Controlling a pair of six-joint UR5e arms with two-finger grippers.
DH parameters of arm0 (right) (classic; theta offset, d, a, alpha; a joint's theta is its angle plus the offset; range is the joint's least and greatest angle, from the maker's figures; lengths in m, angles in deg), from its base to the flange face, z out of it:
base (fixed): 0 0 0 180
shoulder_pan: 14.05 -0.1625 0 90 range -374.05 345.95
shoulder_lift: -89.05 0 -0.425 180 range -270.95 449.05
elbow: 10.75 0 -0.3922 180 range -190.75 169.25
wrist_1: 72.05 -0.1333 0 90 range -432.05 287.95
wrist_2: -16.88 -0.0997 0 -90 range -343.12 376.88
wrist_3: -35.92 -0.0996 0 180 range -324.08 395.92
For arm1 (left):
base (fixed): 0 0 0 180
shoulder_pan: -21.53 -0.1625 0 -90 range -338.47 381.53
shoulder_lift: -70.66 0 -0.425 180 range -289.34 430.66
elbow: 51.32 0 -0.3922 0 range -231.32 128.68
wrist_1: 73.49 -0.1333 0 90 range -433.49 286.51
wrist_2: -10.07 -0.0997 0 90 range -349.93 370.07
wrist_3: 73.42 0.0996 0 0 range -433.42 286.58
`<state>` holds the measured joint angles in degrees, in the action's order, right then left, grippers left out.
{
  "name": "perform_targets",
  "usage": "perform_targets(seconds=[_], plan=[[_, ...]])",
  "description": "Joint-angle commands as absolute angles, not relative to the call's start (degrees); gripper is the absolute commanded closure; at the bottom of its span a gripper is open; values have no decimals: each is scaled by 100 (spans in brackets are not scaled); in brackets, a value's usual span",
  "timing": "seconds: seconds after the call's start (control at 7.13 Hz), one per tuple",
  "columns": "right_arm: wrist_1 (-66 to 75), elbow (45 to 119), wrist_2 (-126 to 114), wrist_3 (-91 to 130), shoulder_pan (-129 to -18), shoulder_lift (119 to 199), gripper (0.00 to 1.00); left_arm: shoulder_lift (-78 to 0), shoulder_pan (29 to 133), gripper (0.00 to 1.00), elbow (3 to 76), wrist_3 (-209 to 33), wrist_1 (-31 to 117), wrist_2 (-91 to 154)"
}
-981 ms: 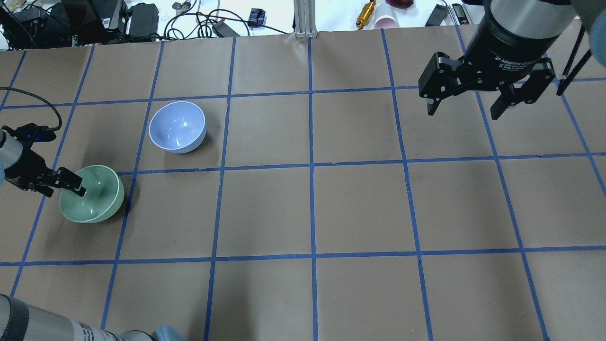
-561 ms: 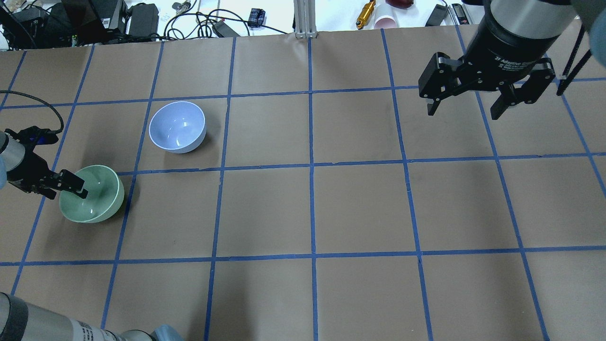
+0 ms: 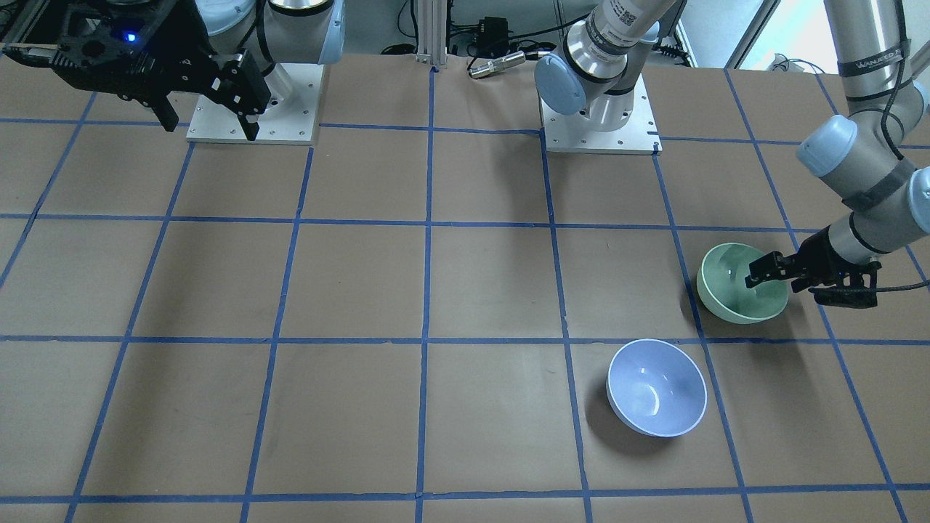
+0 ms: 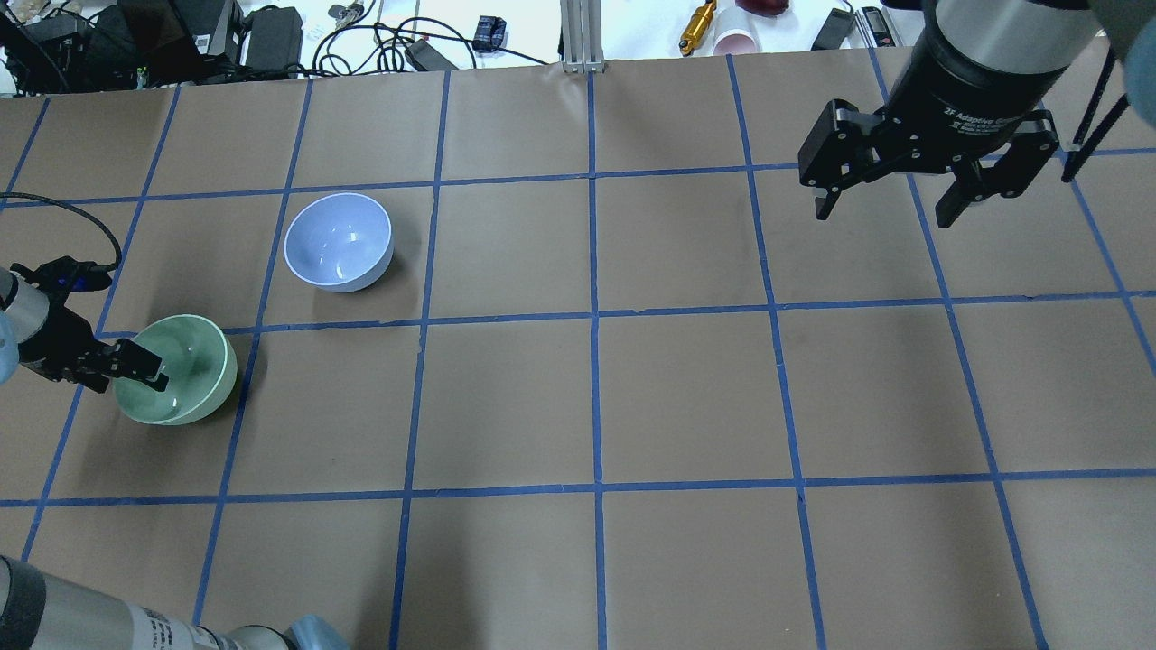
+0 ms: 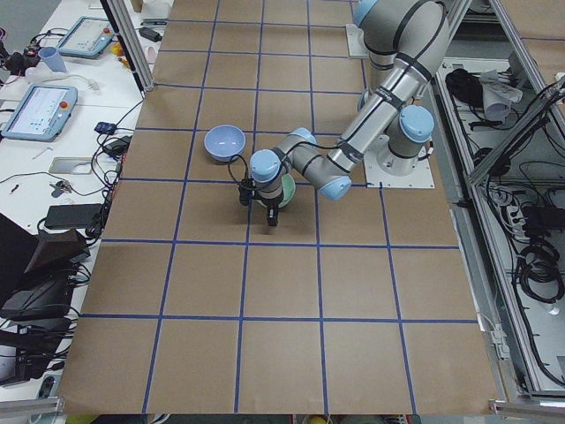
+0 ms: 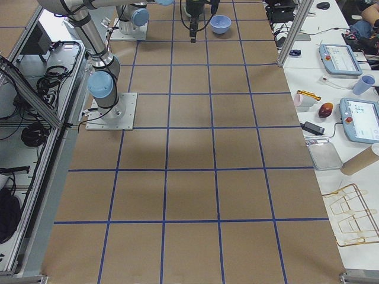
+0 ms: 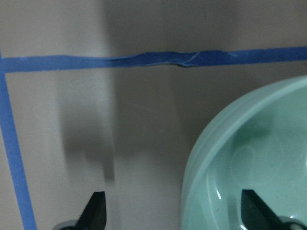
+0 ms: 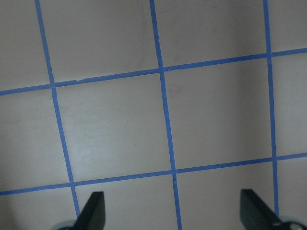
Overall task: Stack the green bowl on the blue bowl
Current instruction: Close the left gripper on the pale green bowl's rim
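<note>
The green bowl (image 3: 742, 284) will sit deep inside the blue bowl when I lower it, because the blue bowl is empty (image 3: 656, 388) and flares in much the same way.
The green bowl (image 4: 185, 370) (image 3: 735, 294) stands upright on the table's left side. The blue bowl (image 4: 339, 239) (image 3: 656, 387) stands apart from it, farther from the robot and to the right. My left gripper (image 4: 119, 372) (image 3: 781, 281) is open and low, straddling the green bowl's left rim. In the left wrist view the gripper (image 7: 175, 213) has one finger inside the green bowl (image 7: 259, 158) and one outside. My right gripper (image 4: 883, 215) (image 3: 211, 127) is open and empty, high over the far right of the table.
Brown paper with a blue tape grid (image 4: 593, 316) covers the table. Cables, power bricks and small tools (image 4: 271, 36) lie beyond the far edge. The arm bases (image 3: 599, 109) stand on the robot's side.
My left gripper has shifted a little down and back toward me over the green bowl's rim. The bowls and the right arm have not moved.
</note>
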<state>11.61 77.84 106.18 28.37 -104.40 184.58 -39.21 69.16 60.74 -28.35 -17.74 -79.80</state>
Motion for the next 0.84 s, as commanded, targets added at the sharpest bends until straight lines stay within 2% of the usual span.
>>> perform_targets(seconds=[0.0,0.14,0.28,0.42,0.56,0.7], plan=[[1153,7793,10618,2837,-10440,18458,0,-3929,6908,0,6162,-2816,-1795,-7967],[1162,7784,10618,2837,-10440,18458,0,-3929,6908,0,6162,-2807,-1795,-7967],[1153,7784,10618,2837,-10440,18458,0,-3929,6908,27,6154,-2807,-1795,-7932],[1162,7784,10618,2837,-10440,18458,0,-3920,6908,46,6154,-2807,-1786,-7923],[1162,7784,10618,2837,-10440,18458,0,-3885,6917,80,6162,-2790,-1760,-7932],[1162,7784,10618,2837,-10440,18458,0,-3868,6908,100,6154,-2807,-1751,-7940]])
